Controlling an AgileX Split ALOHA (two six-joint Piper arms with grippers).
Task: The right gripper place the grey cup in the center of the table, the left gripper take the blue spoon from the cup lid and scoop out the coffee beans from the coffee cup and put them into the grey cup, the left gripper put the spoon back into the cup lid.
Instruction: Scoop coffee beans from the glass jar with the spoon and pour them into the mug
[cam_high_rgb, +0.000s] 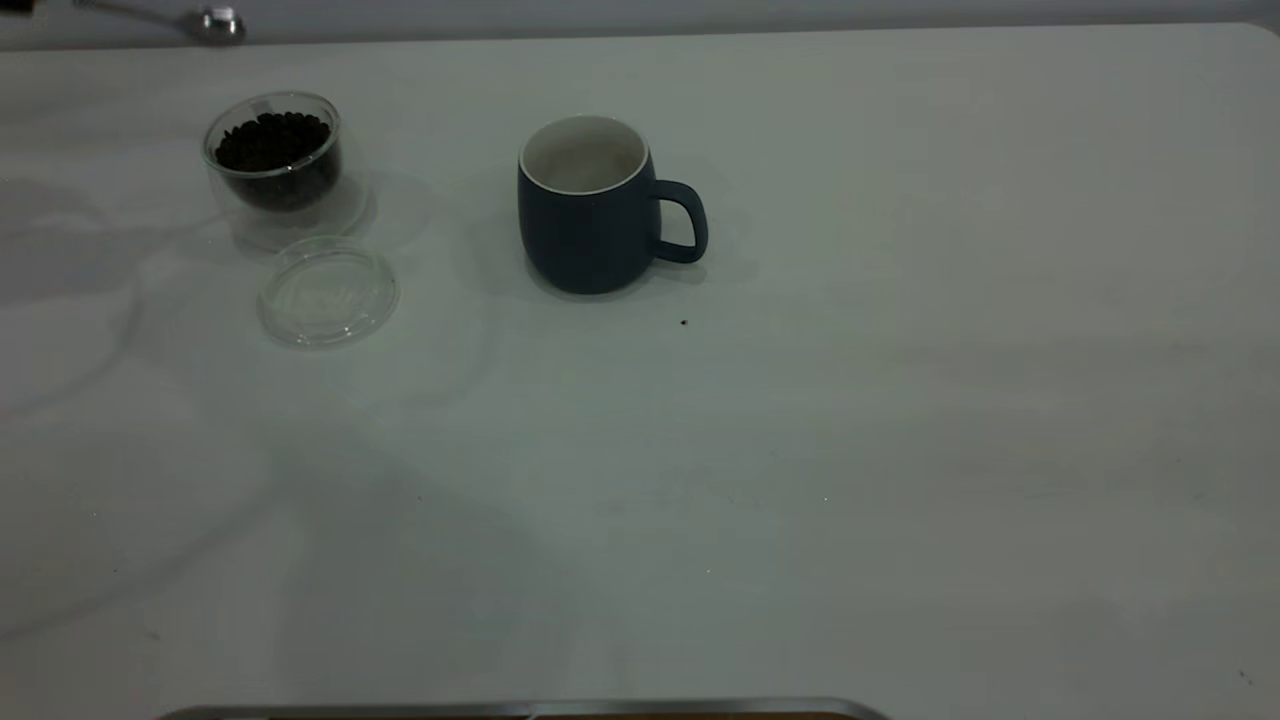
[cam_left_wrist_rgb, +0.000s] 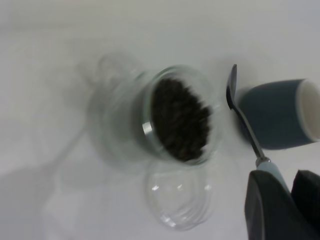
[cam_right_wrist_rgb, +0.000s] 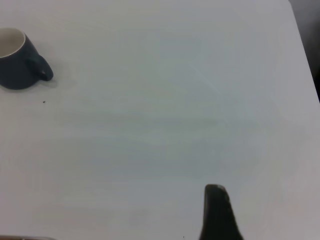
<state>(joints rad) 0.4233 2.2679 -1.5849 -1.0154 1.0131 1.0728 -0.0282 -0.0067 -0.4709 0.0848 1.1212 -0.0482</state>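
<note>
The blue spoon's metal bowl (cam_high_rgb: 217, 25) is hanging empty behind the coffee cup. My left gripper should therefore lower it into the coffee beans (cam_high_rgb: 274, 142) before it goes to the grey cup.
The grey cup (cam_high_rgb: 590, 205) stands upright near the middle of the table (cam_high_rgb: 900, 400), handle to the right, white inside showing no beans. At the far left is the glass coffee cup (cam_high_rgb: 275, 160), filled with coffee beans (cam_high_rgb: 272, 140). The clear cup lid (cam_high_rgb: 328, 292) lies flat just in front of it with nothing on it. My left gripper (cam_left_wrist_rgb: 281, 182) is shut on the blue spoon's (cam_left_wrist_rgb: 241, 110) pale handle. It holds the spoon in the air above and behind the coffee cup (cam_left_wrist_rgb: 177, 120), well to the left of the grey cup (cam_left_wrist_rgb: 282, 115). The spoon's metal bowl (cam_high_rgb: 215, 22) shows at the top edge.
A tiny dark speck (cam_high_rgb: 684, 322) lies on the table in front of the grey cup's handle. My right gripper (cam_right_wrist_rgb: 217, 212) shows only as a black tip, hanging well to the right of the grey cup (cam_right_wrist_rgb: 17, 60). A metal strip (cam_high_rgb: 520, 710) runs along the near edge.
</note>
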